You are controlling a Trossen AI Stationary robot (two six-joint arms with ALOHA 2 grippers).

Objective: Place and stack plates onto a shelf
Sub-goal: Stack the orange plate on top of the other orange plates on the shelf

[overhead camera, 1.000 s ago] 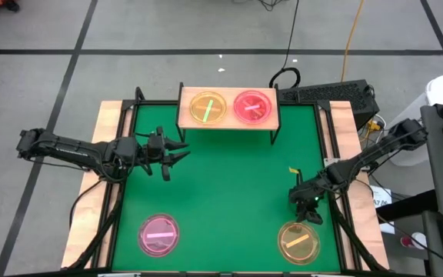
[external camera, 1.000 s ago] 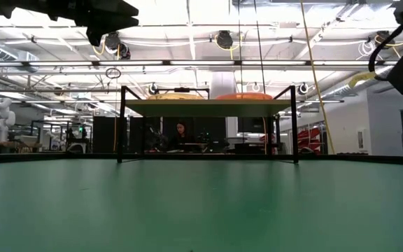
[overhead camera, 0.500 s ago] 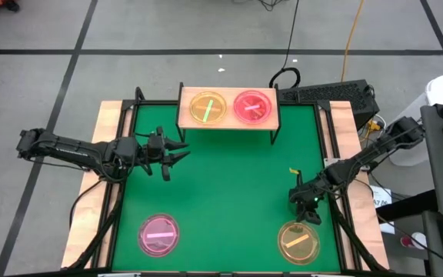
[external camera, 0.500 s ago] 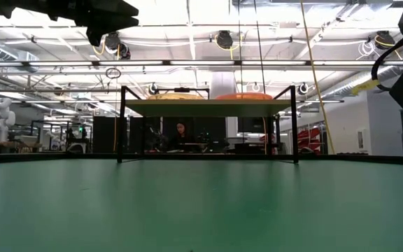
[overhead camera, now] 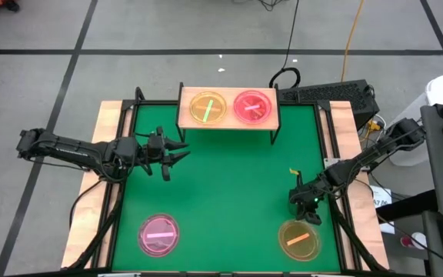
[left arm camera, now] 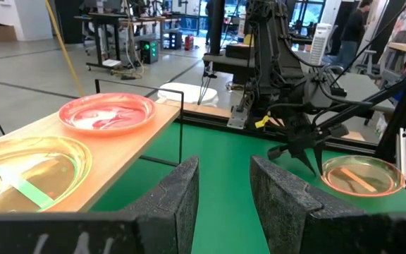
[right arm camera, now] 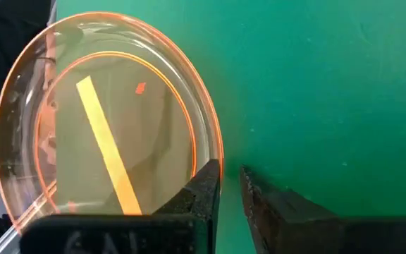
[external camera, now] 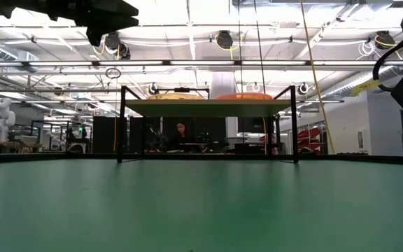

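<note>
One finger is over the amber plate's far rim [right arm camera: 221, 152] and the gap is narrow, so next my right gripper opens wider and straddles the plate's edge [right arm camera: 219, 130] before it lifts.
The shelf [overhead camera: 228, 110] stands at the table's far edge and carries a yellow-green plate [overhead camera: 208, 108] and a pink-red plate [overhead camera: 253, 106] side by side. A pink plate [overhead camera: 159, 234] lies flat near the near left corner. An amber plate [overhead camera: 298, 240] lies near the near right corner. My right gripper [overhead camera: 308, 211] is at that plate's far rim, pointing down, its fingers open by a narrow gap [right arm camera: 231, 187]. My left gripper [overhead camera: 177, 151] hovers open to the left of the shelf's front, and its fingers [left arm camera: 224, 190] touch nothing. My right gripper comes from above at the amber plate's rim [right arm camera: 216, 152] on its far side. One fingertip [right arm camera: 206, 185] covers the rim and the other [right arm camera: 259, 192] stands outside it over bare green table. Whether a finger touches the plate, I cannot tell. The plate lies on the table.
Wooden side strips [overhead camera: 108, 123] run along the table's left and right edges. A dark keyboard [overhead camera: 325, 94] and cables lie beyond the far right corner. The middle of the green table [overhead camera: 229, 192] is bare. A person [external camera: 180, 129] sits far behind the shelf in the low view.
My right arm has come down a little toward the amber plate, mostly in the first half second. The left arm and the plates on the shelf have not moved.
</note>
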